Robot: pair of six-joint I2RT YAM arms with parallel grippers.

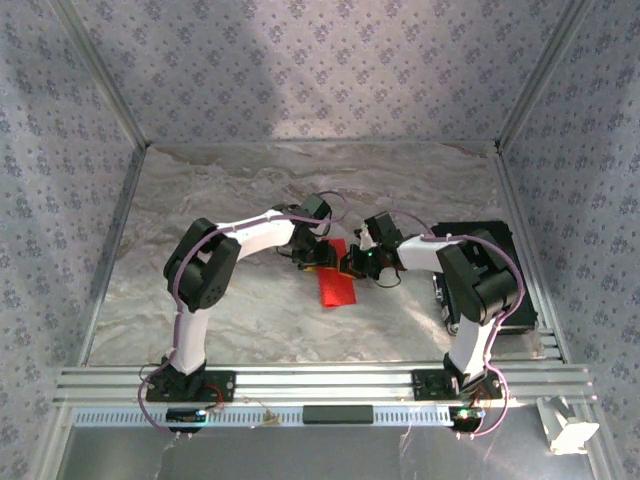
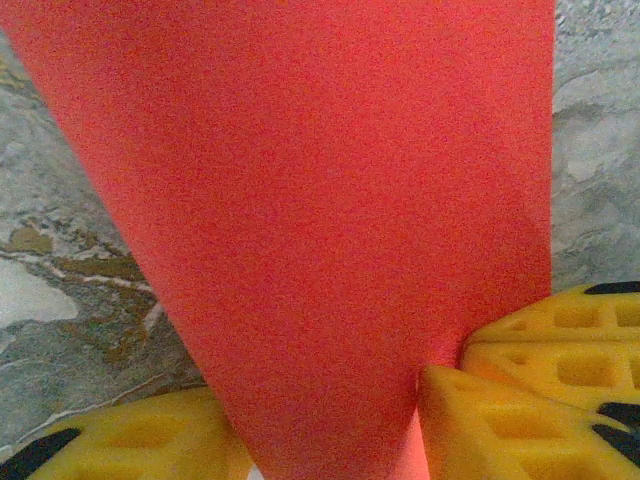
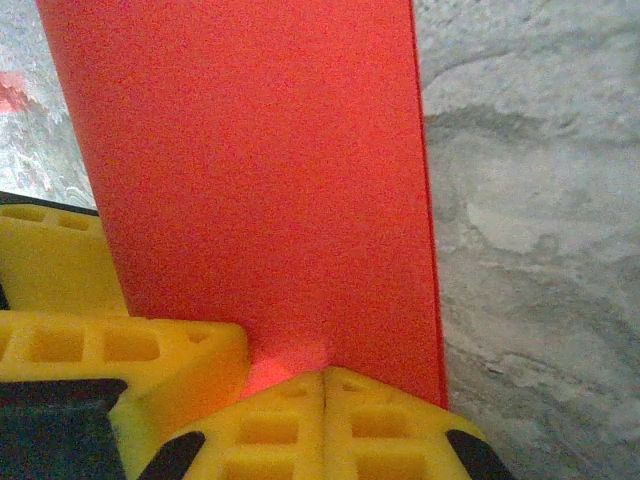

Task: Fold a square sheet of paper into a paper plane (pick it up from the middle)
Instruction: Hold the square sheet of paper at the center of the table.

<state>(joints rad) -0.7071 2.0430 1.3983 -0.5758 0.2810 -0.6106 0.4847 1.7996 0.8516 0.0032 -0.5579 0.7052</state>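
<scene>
Another layer (image 2: 411, 455) shows between the yellow fingers, so the red sheet of paper (image 1: 337, 288) will flatten into a fold when I press it.
The red sheet of paper (image 1: 336, 283), folded into a narrow strip, lies on the marbled table between both arms. My left gripper (image 1: 322, 260) is at its far end. In the left wrist view its yellow fingers (image 2: 140, 440) stand apart, and the paper (image 2: 320, 200) tapers down into the gap between them, at my left gripper (image 2: 325, 405). My right gripper (image 1: 352, 266) meets the same end from the right. In the right wrist view my right gripper (image 3: 325, 378) is shut, its tips together on top of the paper (image 3: 260, 170), with a small dimple just ahead of them.
A black tray (image 1: 500, 270) sits under the right arm at the table's right side. Patterned walls close the back and both sides. Aluminium rails (image 1: 320, 385) run along the near edge, and a white object (image 1: 565, 428) lies beyond them at lower right.
</scene>
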